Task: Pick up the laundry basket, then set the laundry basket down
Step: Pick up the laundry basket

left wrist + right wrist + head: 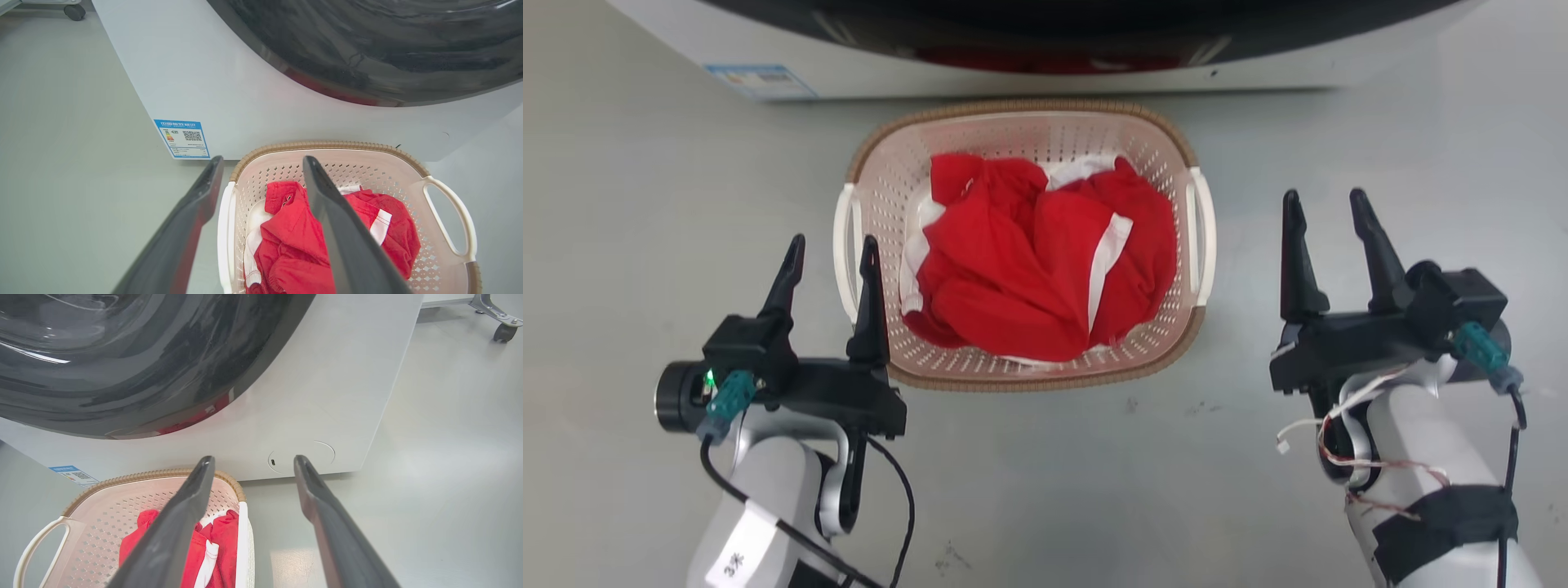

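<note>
The red clothes (1032, 265) are slumped well below the brown rim (1042, 383), so they will come along in the same pile when I lift the laundry basket.
The laundry basket (1021, 108), cream with perforated walls and a brown woven-look rim, sits on the grey floor right in front of the washer. Red and white clothes (1029, 269) fill it. My left gripper (833, 242) is open, its two fingers on either side of the basket's white left handle (844, 245). In the left wrist view the open left gripper (262, 159) frames that handle (225, 228) and the basket (327, 145). My right gripper (1324, 198) is open, apart from the basket, to the right of the right handle (1205, 245). The right wrist view shows the right gripper (254, 458) above the basket's edge (244, 547).
A white washer (1045, 77) with a dark round door (367, 49) stands directly behind the basket, a blue label (182, 139) on its lower corner. Bare grey floor (1094, 490) lies to both sides. Caster wheels (504, 332) stand farther off.
</note>
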### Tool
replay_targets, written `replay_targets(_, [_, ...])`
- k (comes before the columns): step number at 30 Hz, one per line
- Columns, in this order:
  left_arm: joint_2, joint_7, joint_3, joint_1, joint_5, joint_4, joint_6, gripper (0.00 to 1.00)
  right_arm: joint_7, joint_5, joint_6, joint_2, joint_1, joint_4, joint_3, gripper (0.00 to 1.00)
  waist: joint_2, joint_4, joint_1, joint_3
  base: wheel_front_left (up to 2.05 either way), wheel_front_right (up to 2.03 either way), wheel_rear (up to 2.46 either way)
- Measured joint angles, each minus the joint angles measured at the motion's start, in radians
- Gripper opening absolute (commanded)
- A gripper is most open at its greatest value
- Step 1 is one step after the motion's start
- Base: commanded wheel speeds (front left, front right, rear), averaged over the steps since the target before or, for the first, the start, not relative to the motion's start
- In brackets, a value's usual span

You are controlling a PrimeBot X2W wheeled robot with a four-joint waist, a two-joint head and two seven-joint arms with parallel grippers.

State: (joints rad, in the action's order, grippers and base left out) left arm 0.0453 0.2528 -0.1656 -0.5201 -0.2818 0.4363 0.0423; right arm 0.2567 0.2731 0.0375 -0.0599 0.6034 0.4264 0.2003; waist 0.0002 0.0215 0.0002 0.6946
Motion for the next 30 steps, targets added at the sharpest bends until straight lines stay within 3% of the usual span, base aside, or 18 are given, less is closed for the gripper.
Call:
replay_targets(13, [-0.008, 0.0, 0.007, -0.145, -0.007, 0.16, -0.008, 1.0, 0.0, -0.003, -0.016, -0.003, 0.144, 0.114, 0.028, 1.0, 0.0, 0.013, 0.0, 0.181, 0.0, 0.0, 0.0])
replay_targets(30, [-0.013, 0.0, 0.011, -0.277, -0.007, 0.335, -0.017, 1.0, 0.0, 0.008, -0.02, -0.004, 0.253, 0.254, 0.088, 1.0, -0.0002, 0.024, -0.0001, 0.272, 0.0, 0.0, 0.0])
